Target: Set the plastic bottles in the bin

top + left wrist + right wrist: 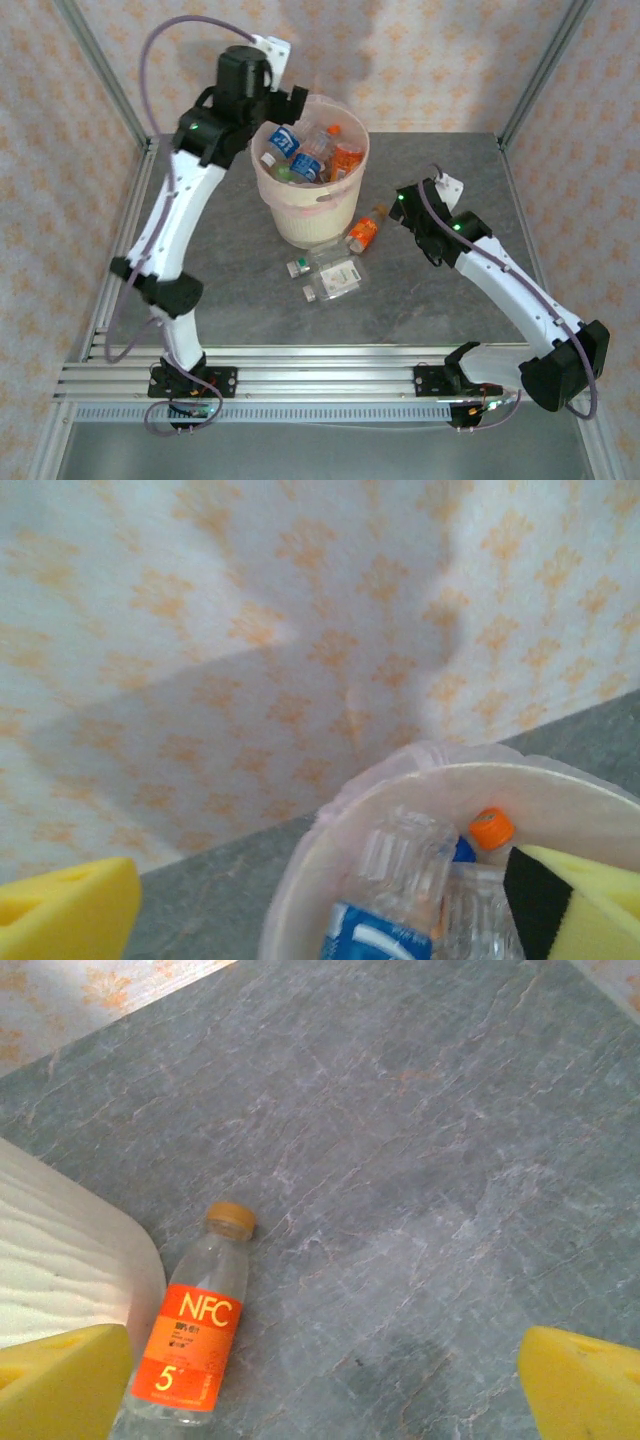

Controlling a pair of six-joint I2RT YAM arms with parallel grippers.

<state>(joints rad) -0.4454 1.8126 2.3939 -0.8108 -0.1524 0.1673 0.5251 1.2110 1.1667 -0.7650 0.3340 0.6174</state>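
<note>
The right gripper's open fingers are lined up across the orange-labelled bottle's width (369, 225), so the robot should keep moving them down toward its label (363, 234) until they straddle it.
The cream bin (300, 218) with its pink liner stands mid-table and holds several bottles. My left gripper (287, 106) hovers open over its back-left rim. In the left wrist view that gripper (320, 920) has nothing between its yellow fingers (65, 915); below it lie a blue-labelled bottle (385, 920) and an orange cap (491, 829) inside the bin (560, 790). An orange-labelled bottle (365, 232) lies on the table against the bin's right side. My right gripper (402, 205) is open just right of it. In the right wrist view the gripper (325, 1390) is empty, with the bottle (190, 1345) at its left pad.
Two or three clear bottles (335, 275) with pale labels lie on the grey table (450, 300) just in front of the bin. Metal frame posts stand at the table's corners, and a patterned curtain hangs behind.
</note>
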